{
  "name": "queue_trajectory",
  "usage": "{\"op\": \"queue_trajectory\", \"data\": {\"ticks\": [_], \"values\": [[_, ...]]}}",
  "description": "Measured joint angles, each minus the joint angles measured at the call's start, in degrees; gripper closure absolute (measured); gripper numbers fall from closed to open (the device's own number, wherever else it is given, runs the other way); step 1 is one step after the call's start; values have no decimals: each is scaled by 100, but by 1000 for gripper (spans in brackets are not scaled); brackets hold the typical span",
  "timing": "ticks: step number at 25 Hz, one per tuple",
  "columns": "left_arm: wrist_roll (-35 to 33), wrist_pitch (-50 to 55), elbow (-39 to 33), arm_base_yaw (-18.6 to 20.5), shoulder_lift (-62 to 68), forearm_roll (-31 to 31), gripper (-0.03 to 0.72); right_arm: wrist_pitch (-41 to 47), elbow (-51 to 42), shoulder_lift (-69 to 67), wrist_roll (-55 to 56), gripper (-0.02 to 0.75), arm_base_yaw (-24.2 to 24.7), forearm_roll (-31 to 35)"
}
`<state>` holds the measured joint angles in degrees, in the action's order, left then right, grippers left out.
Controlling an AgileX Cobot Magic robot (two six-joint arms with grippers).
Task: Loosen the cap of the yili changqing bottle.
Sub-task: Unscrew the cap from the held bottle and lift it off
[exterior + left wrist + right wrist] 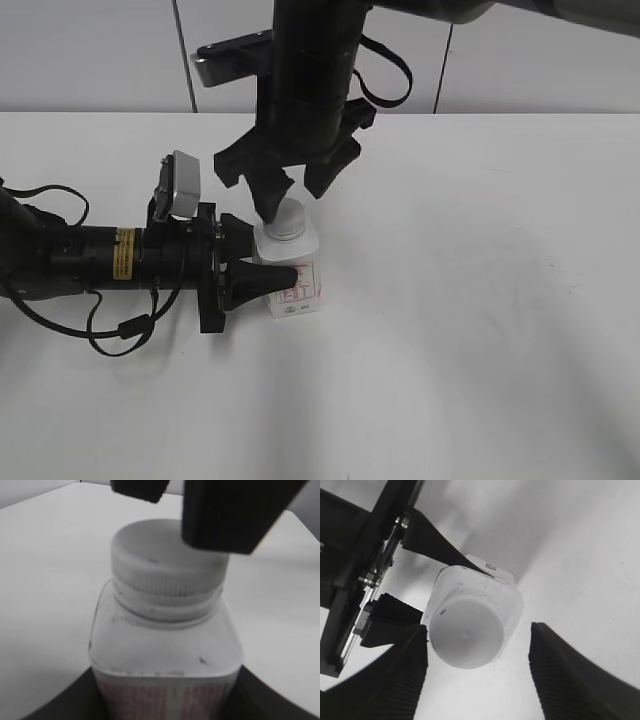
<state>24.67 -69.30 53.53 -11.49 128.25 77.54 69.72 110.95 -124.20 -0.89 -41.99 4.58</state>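
Observation:
The round cap has ribbed sides all around it, so it will twist loose and lift off the bottle's neck when I turn it.
The yili changqing bottle stands upright on the white table, white and squarish with a red-printed label. Its white ribbed cap sits on the neck. My left gripper reaches in from the left and is shut on the bottle's body; its jaws press both sides in the left wrist view, where the bottle and cap fill the frame. My right gripper hangs open just above the cap. In the right wrist view its jaws straddle the cap without touching, above the bottle.
The white table stretches around the bottle. A grey wall runs behind the table's far edge. The left arm lies low along the table at the left, with cables looping beside it.

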Motion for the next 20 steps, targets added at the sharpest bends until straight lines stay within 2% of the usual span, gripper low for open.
{"op": "queue_trajectory", "data": {"ticks": [13,18,20], "values": [[0,0,0,0,0,0,341,0,14,-238,25,238,0,218],[0,5,0,0,0,4,342,0,14,-238,27,349,0,211],[0,5,0,0,0,4,342,5,14,-238,27,349,0,211]]}}
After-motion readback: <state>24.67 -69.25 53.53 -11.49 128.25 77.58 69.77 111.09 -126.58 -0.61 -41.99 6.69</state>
